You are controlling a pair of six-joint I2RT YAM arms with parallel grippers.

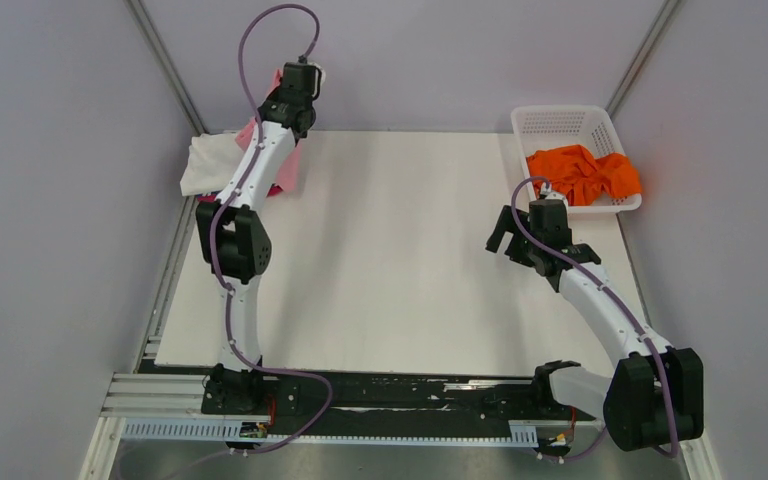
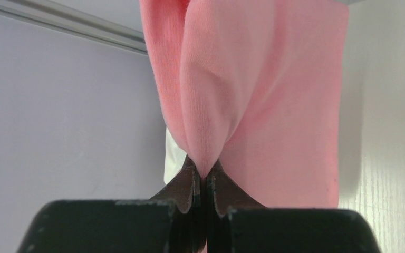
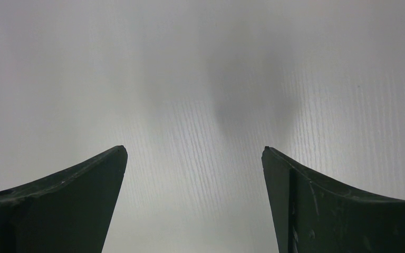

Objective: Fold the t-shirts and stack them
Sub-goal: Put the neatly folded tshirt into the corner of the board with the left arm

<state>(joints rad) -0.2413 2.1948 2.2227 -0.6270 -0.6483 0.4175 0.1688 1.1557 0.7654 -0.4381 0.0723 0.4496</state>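
My left gripper is carrying the light pink t-shirt (image 1: pixel 287 172), which hangs in folds over part of the white t-shirt. My left gripper keeps moving toward the corner (image 1: pixel 205 140) until the light pink t-shirt covers the stack.
My left gripper (image 1: pixel 291 88) reaches to the far left corner of the table and is shut on a fold of the light pink t-shirt (image 2: pixel 253 95). The cloth bunches out from between the closed fingertips (image 2: pixel 192 182). In the top view the pink t-shirt (image 1: pixel 248 132) hangs behind the arm over a white t-shirt (image 1: pixel 205 165), with a sliver of a magenta t-shirt (image 1: pixel 286 187) beside it. An orange t-shirt (image 1: pixel 585 173) lies crumpled in the basket. My right gripper (image 1: pixel 505 238) hovers open above the bare table (image 3: pixel 200 79), holding nothing.
A white lattice basket (image 1: pixel 560 122) stands at the far right corner of the white table (image 1: pixel 400 250). Grey walls with metal rails close in the back and both sides. A strip of white cloth (image 2: pixel 173 158) shows behind the left jaws.
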